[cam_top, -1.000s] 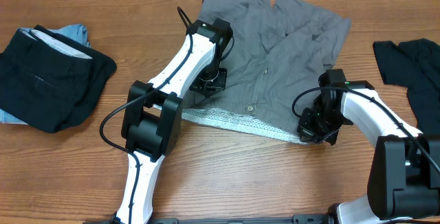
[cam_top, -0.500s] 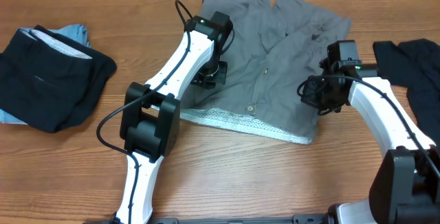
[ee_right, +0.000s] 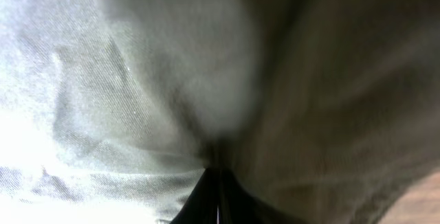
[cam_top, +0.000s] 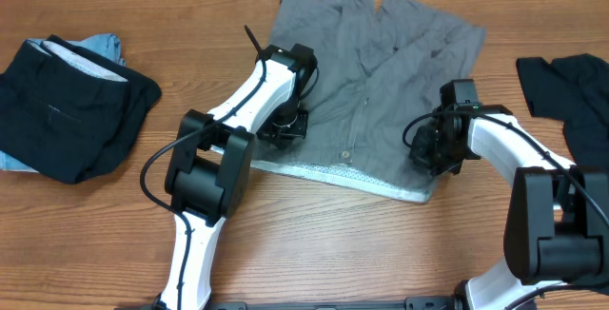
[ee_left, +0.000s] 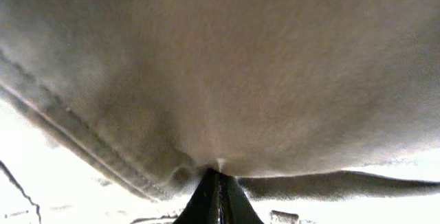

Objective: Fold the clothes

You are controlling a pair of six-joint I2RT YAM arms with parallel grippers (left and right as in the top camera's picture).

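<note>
My right gripper holds the grey garment's waistband (cam_top: 357, 178) slanting along its near edge, so next I let go and pull the garment's far corner (cam_top: 470, 38) nearer to square it.
The medium-grey wrinkled garment (cam_top: 381, 72) lies spread on the table, its pale inner waistband (cam_top: 333, 170) along the near edge. My left gripper (cam_top: 284, 127) sits on its left edge and is shut on the grey fabric (ee_left: 220, 66); the fingertips (ee_left: 216, 183) pinch together under a fold. My right gripper (cam_top: 433, 153) sits on the garment's right edge and is shut on the fabric (ee_right: 309, 80); its fingertips (ee_right: 216, 183) meet at a crease. Fabric fills both wrist views.
A black garment pile (cam_top: 76, 110) lies at the far left with a light-blue one (cam_top: 103, 44) under it. Another black garment (cam_top: 571, 87) lies at the right edge. The wooden table (cam_top: 314, 243) shows bare wood in front.
My right gripper went from the garment's lower right corner up its right edge, then came back down a little. My left gripper shifted slightly toward the near edge. The right hem shifted.
</note>
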